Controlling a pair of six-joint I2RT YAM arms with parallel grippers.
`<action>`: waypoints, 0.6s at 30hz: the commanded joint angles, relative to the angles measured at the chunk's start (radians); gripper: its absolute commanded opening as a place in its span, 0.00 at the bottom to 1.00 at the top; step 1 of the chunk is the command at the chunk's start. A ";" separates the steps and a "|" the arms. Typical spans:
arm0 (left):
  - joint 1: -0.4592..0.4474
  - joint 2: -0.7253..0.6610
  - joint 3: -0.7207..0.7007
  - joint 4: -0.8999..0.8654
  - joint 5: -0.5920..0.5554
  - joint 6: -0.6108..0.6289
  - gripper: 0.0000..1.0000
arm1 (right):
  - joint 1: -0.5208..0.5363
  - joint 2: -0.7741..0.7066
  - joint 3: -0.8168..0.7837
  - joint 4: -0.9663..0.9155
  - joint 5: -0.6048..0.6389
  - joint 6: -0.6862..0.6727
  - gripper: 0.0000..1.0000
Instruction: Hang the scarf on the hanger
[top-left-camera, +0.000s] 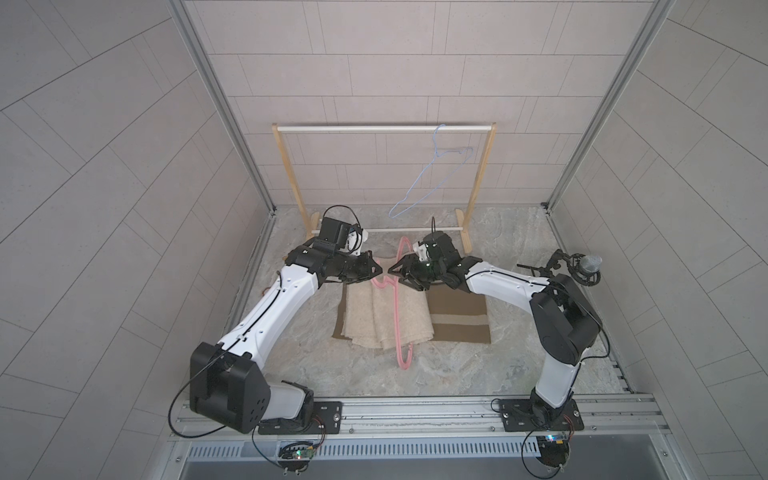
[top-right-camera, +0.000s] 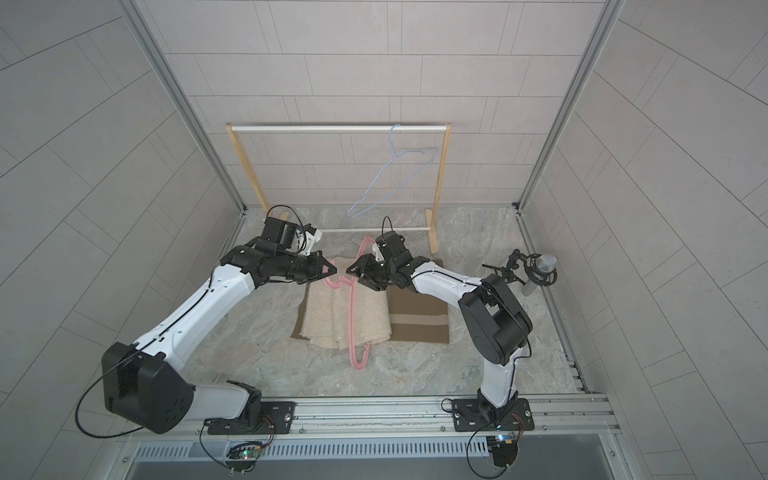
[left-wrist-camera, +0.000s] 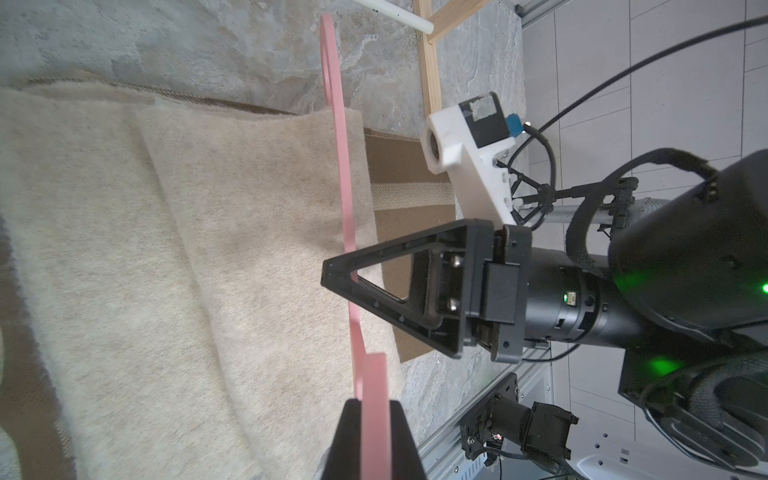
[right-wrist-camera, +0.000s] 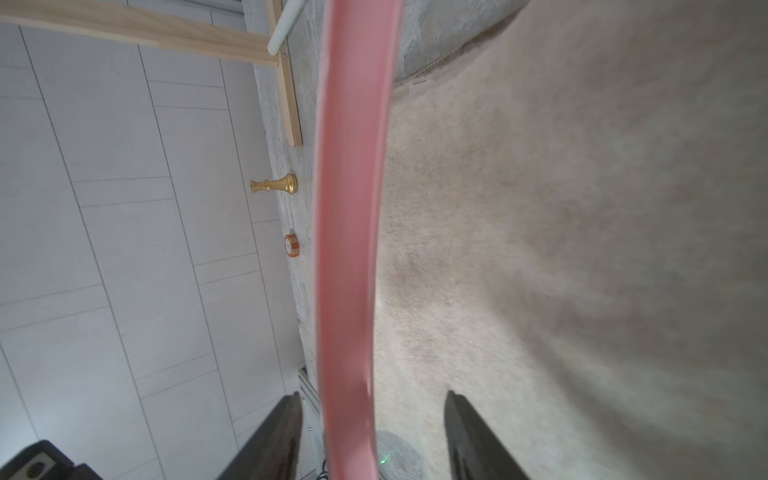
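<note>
The pink hanger's hook (top-left-camera: 384, 282) is in my left gripper. Next, my right gripper takes the hanger's shoulder beside the hook so that my left gripper is free to pull the cream fold (top-left-camera: 369, 316) through.
The scarf (top-left-camera: 370, 311) (top-right-camera: 328, 316) lies flat on the table, a cream fold over a brown part with a pale stripe (top-left-camera: 457, 324). A pink hanger (top-left-camera: 398, 316) (top-right-camera: 352, 320) lies across it, its hook end pointing left toward my left gripper. My left gripper (top-left-camera: 379, 269) (left-wrist-camera: 374, 401) is shut on the pink hanger (left-wrist-camera: 345, 174) near the hook. My right gripper (top-left-camera: 401, 277) (right-wrist-camera: 374, 395) faces it tip to tip. Its jaws stand open on either side of the hanger's bar (right-wrist-camera: 353, 208), with gaps showing. The cream scarf (right-wrist-camera: 582, 249) lies beneath.
A wooden rack with a white rail (top-left-camera: 382, 129) stands at the back, with a blue wire hanger (top-left-camera: 432, 174) hooked on it near its right post. A microphone (top-left-camera: 590, 266) stands at the right edge. A gold chess piece (right-wrist-camera: 276, 185) and a small orange disc (right-wrist-camera: 291, 245) sit by the left wall.
</note>
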 joint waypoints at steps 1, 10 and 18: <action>-0.003 0.000 0.043 -0.031 0.005 0.036 0.00 | 0.003 0.005 0.009 -0.002 -0.007 0.007 0.41; 0.065 -0.088 0.043 -0.090 -0.022 0.043 0.39 | -0.041 -0.060 -0.043 -0.031 -0.069 -0.074 0.06; 0.262 -0.246 -0.202 0.062 0.047 -0.133 0.68 | -0.072 -0.084 -0.082 0.038 -0.171 -0.133 0.03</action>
